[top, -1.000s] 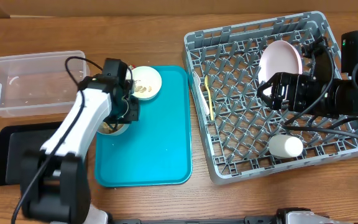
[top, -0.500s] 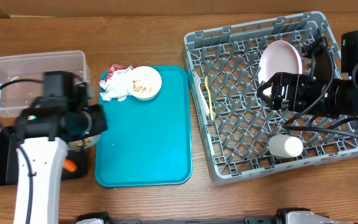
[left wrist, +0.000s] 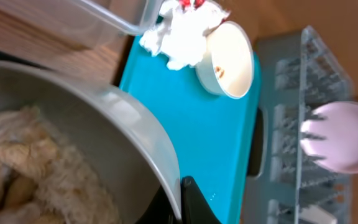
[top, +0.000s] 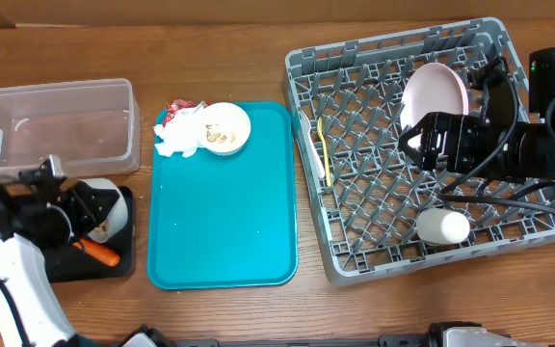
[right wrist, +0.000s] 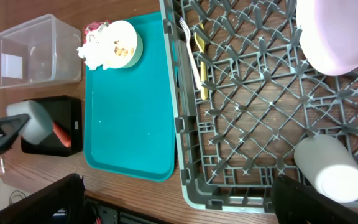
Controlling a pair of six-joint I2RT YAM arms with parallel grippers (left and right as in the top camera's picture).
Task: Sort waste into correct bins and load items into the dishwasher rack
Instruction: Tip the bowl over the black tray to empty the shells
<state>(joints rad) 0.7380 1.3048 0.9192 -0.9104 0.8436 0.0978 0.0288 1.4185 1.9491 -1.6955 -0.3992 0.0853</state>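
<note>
Beige food scraps (left wrist: 33,168) are still in the tilted white bowl, so my left gripper should tilt the bowl more steeply over the black tray (top: 85,267) before it takes the bowl to the grey rack.
My left gripper (top: 87,208) is shut on the rim of a white bowl (top: 110,206) and holds it tilted over the black tray (top: 61,262). Beige food scraps (left wrist: 23,168) lie inside the bowl (left wrist: 123,124). An orange carrot (top: 99,253) lies on the black tray. The clear tub (top: 51,125) stands behind it. A crumpled napkin (top: 175,137), a red wrapper (top: 183,104) and the second bowl (top: 225,127) sit at the teal tray's far left corner. My right gripper (top: 422,145) is open and empty above the grey rack (top: 383,241), which holds a pink plate (top: 435,92), yellow cutlery (top: 324,146) and a white cup (top: 443,226).
The teal serving tray (top: 224,222) lies between the bins and the rack. The second bowl holds a few crumbs. Bare wood table shows along the front edge and behind the tub.
My left arm has carried the bowl from the teal tray leftward to over the black tray and tilted it. The napkin and wrapper are uncovered. The right arm has not moved.
</note>
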